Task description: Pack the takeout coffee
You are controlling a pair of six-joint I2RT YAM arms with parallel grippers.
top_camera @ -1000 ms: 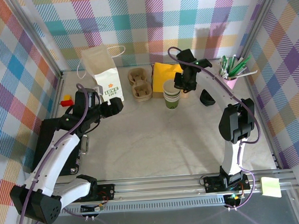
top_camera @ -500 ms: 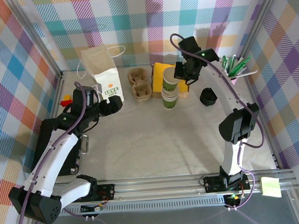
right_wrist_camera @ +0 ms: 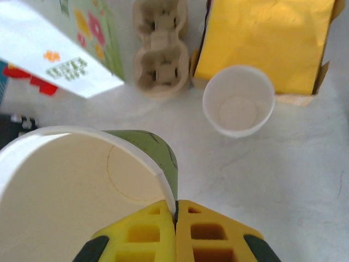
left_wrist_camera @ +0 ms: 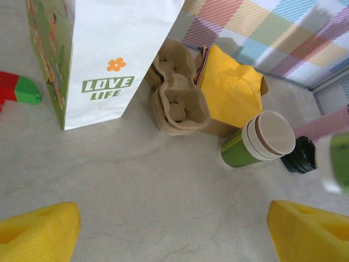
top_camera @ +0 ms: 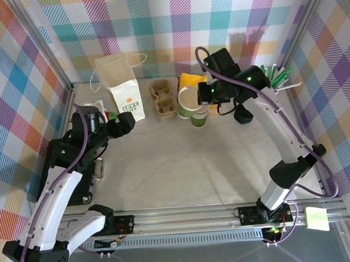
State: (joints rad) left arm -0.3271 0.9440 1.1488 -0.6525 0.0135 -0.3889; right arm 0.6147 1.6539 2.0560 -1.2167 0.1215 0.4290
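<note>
The held cup (top_camera: pixel 187 100) hangs clear of the cup stack with its opening up, so my right gripper should keep carrying it to the open tabletop (top_camera: pixel 182 151) until its bottom rests there.
The takeout coffee (top_camera: pixel 186 103), a white cup with a green lower part, hangs tilted above the table just left of a stack of like cups (top_camera: pixel 200 116). My right gripper (top_camera: pixel 196 99) is shut on its rim. In the right wrist view the rim wall of the takeout coffee (right_wrist_camera: pixel 82 180) is pinched between the yellow fingers of that gripper (right_wrist_camera: pixel 175 214), and the stack (right_wrist_camera: pixel 238 101) stands on the table beyond. My left gripper (top_camera: pixel 126 123) is open near the white paper bag (top_camera: pixel 120 87). Nothing lies between the wide-apart fingertips of the left gripper (left_wrist_camera: pixel 174 229), and the stack (left_wrist_camera: pixel 256 141) is ahead of them.
A brown pulp cup tray (top_camera: pixel 163 98) lies between the paper bag and a yellow packet (top_camera: pixel 193 85). A black lid (top_camera: pixel 243 113) and a pink pen holder (top_camera: pixel 271 88) are at the back right. A red and green block (top_camera: pixel 63 167) lies at the left edge.
My right gripper has closed on the top cup, lifted it off the stack and carried it left and nearer, tilted. My left arm has shifted slightly left.
</note>
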